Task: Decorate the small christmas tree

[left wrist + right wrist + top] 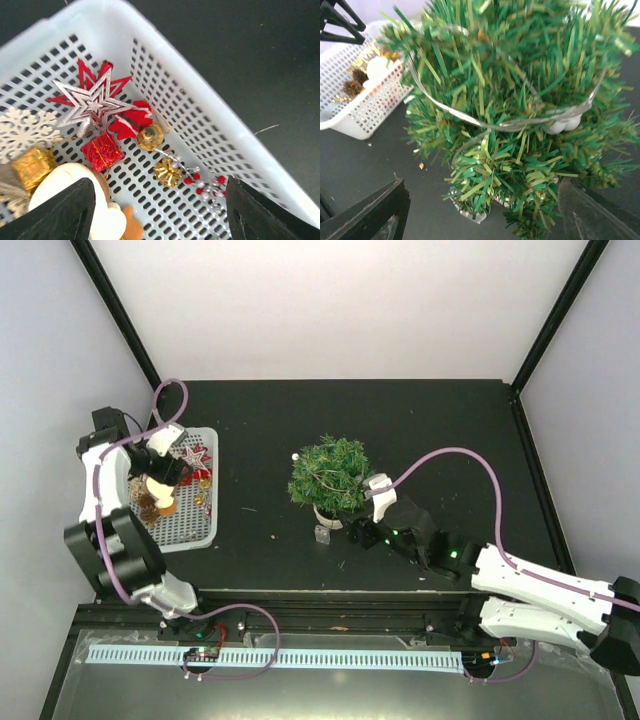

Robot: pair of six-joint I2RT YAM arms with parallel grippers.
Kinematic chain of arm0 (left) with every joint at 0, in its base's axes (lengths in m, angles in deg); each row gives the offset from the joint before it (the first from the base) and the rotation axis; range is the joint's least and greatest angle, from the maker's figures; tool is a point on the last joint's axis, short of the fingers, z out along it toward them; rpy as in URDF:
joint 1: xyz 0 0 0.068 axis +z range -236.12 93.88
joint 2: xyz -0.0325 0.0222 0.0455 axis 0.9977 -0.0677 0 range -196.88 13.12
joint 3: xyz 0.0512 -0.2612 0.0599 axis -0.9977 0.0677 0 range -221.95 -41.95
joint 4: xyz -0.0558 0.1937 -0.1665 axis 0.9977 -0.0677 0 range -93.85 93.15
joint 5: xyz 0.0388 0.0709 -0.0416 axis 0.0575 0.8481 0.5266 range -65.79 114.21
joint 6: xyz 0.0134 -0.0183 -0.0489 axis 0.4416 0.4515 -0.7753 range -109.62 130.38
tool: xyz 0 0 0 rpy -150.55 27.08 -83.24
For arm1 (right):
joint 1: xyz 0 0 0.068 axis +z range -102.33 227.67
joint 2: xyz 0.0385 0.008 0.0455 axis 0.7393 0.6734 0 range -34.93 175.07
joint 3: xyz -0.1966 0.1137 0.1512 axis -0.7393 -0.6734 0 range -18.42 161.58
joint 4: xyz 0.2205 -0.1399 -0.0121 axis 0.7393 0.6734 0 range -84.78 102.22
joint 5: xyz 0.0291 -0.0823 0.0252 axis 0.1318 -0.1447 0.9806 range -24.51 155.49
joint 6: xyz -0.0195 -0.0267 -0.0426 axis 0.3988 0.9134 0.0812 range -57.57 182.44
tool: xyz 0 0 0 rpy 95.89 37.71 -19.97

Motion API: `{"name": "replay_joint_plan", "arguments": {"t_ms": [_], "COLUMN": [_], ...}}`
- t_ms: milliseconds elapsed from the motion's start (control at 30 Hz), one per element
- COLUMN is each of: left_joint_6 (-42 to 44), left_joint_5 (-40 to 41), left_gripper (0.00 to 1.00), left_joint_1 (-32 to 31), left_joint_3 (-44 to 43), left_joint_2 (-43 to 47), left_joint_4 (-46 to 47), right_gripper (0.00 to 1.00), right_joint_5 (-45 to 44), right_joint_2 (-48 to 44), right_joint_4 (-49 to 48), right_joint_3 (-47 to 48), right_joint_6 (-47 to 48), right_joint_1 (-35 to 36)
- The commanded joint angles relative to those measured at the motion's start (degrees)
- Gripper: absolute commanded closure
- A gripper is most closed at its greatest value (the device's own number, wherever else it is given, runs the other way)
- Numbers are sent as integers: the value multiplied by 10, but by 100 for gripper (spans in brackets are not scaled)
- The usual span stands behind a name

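My left gripper is moving toward the silver and red star point(196, 457), which lies uncovered above the red gift box. The gripper should keep going toward its silver point point(69, 119) until the fingers are on both sides of that point.
The small christmas tree point(328, 472), bushy green in a cream-white pot point(327, 516), stands mid-table with a silver wire strand and white beads point(564, 123) draped over it. It fills the right wrist view point(520, 100). My right gripper point(358, 530) is open and empty, right beside the pot; its fingers point(367, 212) flank the tree's lower branches. My left gripper point(165, 480) is open and empty above the white basket point(200, 530) of ornaments. Between its fingers point(65, 210) lie a gold bell point(168, 173) and a red berry sprig point(207, 185).
The basket point(210, 120) also holds a silver and red star point(92, 102), a red gift box point(102, 151), a gold bauble point(150, 136), a gold gift box point(32, 166), a white snowflake point(25, 131) and a white plush figure point(75, 195). A small clear piece point(322, 535) lies by the pot.
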Motion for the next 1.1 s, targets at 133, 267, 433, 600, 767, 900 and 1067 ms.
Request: {"name": "replay_joint_plan", "arguments": {"t_ms": [133,267,433,600,767,900,1067], "left_joint_6": [-13,-70,-121,-141,-163,-178,-194], "left_joint_5": [28,49,62,79,93,100,106], "left_gripper": [27,25,25,29,33,33,29], "left_joint_1": [14,13,-4,-24,-34,-38,-44], "left_joint_3": [-125,-153,-169,-171,-186,-208,-215], "left_joint_2": [-170,-217,-261,-286,-314,-338,-351], "left_joint_4": [-16,24,45,72,95,102,118], "right_gripper": [18,18,18,18,18,17,17], "right_joint_5": [22,42,67,91,113,125,141], "right_joint_2": [46,72,99,100,87,82,86], "right_joint_4": [-1,-17,-44,-63,-83,-92,-98], "right_joint_3": [15,13,7,-8,-35,-47,-53], "right_joint_6": [-41,-49,-50,-50,-50,-47,-44], "right_joint_1": [-5,-9,-20,-47,-70,-82,-89]}}
